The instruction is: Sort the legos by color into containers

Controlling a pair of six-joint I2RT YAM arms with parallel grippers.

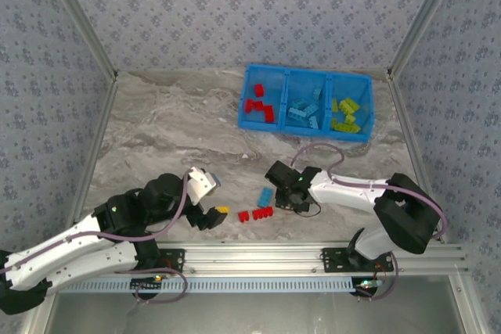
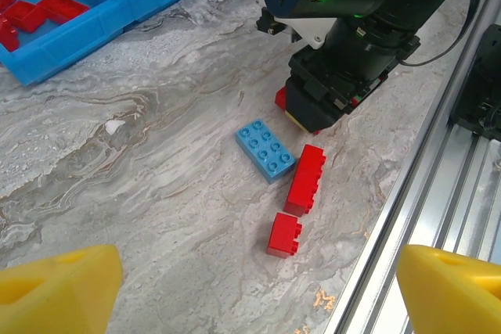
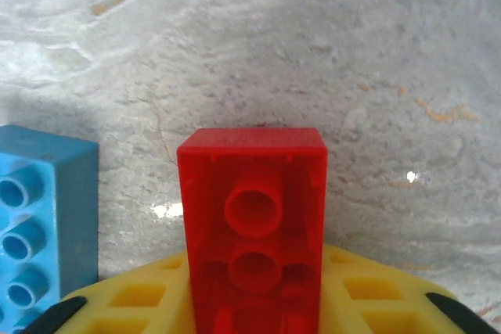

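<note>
The robot's right gripper has a red brick [image 3: 254, 220] next to the light blue brick [image 1: 264, 197], so next the left gripper moves outward first and then picks up the light blue brick.
The blue three-part tray [image 1: 305, 132] stands at the back, with red legos [image 1: 259, 105] in its left part, light blue ones [image 1: 304, 112] in the middle and yellow-green ones [image 1: 345, 114] on the right. On the table near the front lie a light blue brick [image 2: 266, 150], a long red brick [image 2: 306, 179] and a small red brick [image 2: 284, 235]. My right gripper [image 1: 286, 193] is low at the table, shut on a red brick [image 3: 252, 224] whose hollow underside faces the camera. My left gripper [image 2: 250, 287] hovers open to the left of the loose bricks, nothing between its yellow fingertips [image 2: 59, 287].
The aluminium rail [image 1: 313, 252] runs along the near edge just in front of the loose bricks. Patterned walls close the left, back and right. Bare marble [image 1: 172, 123] spreads left of the tray.
</note>
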